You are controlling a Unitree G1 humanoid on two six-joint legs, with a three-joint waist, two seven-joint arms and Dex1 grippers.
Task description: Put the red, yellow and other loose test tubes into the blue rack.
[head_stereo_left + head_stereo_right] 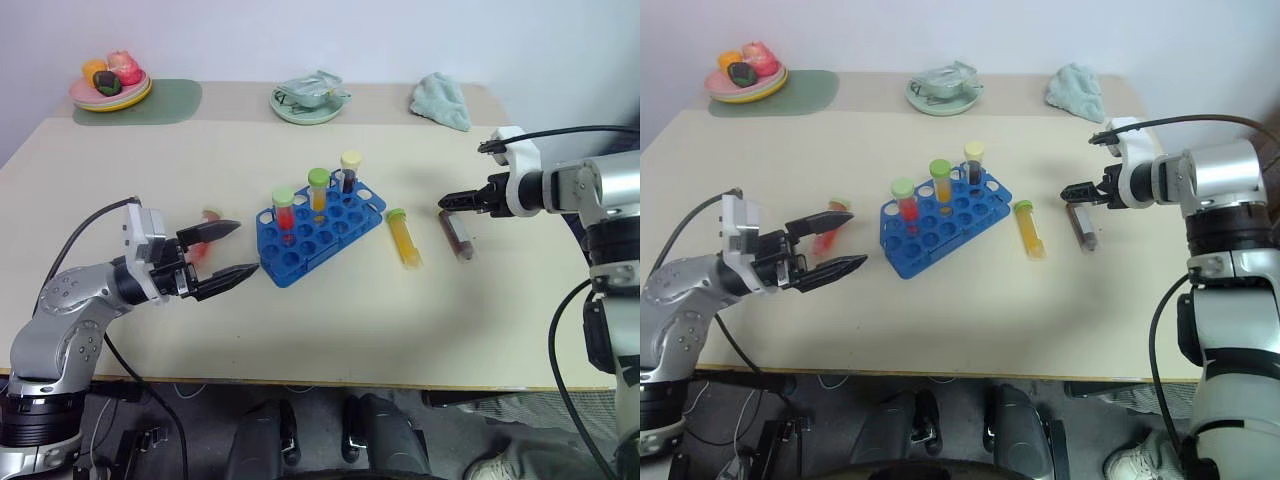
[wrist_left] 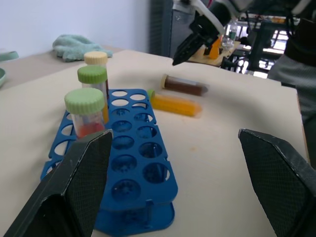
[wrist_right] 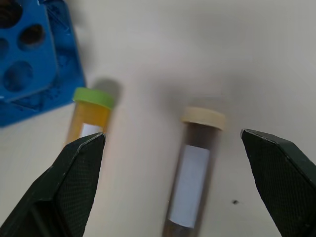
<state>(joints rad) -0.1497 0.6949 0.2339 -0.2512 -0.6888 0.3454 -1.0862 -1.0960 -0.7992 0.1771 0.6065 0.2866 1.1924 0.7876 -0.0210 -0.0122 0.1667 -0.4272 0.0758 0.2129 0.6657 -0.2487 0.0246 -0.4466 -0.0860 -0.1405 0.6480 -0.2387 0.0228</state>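
The brown tube runs lengthwise between my right gripper's open fingers, cream cap (image 3: 203, 117) ahead. The gripper keeps lowering until its fingers close at the white label (image 3: 189, 185).
The blue rack (image 1: 330, 235) stands mid-table with three capped tubes upright in it: red (image 1: 284, 212), yellow (image 1: 318, 190) and dark (image 1: 349, 170). To its right a loose yellow tube (image 1: 404, 238) with a green cap lies flat. A brown tube (image 1: 457, 236) with a cream cap lies beside that one. A red tube (image 1: 209, 216) lies left of the rack, partly hidden behind my left gripper (image 1: 247, 247). That gripper is open, level and pointed at the rack. My right gripper (image 3: 173, 134) is open above the brown tube (image 3: 193, 173), not touching it.
At the back of the table are a plate of toy fruit (image 1: 110, 88) on a green mat (image 1: 170, 102), a green dish (image 1: 308, 100) holding a crumpled wrapper, and a teal cloth (image 1: 442, 100). The table's right edge runs close behind the right gripper.
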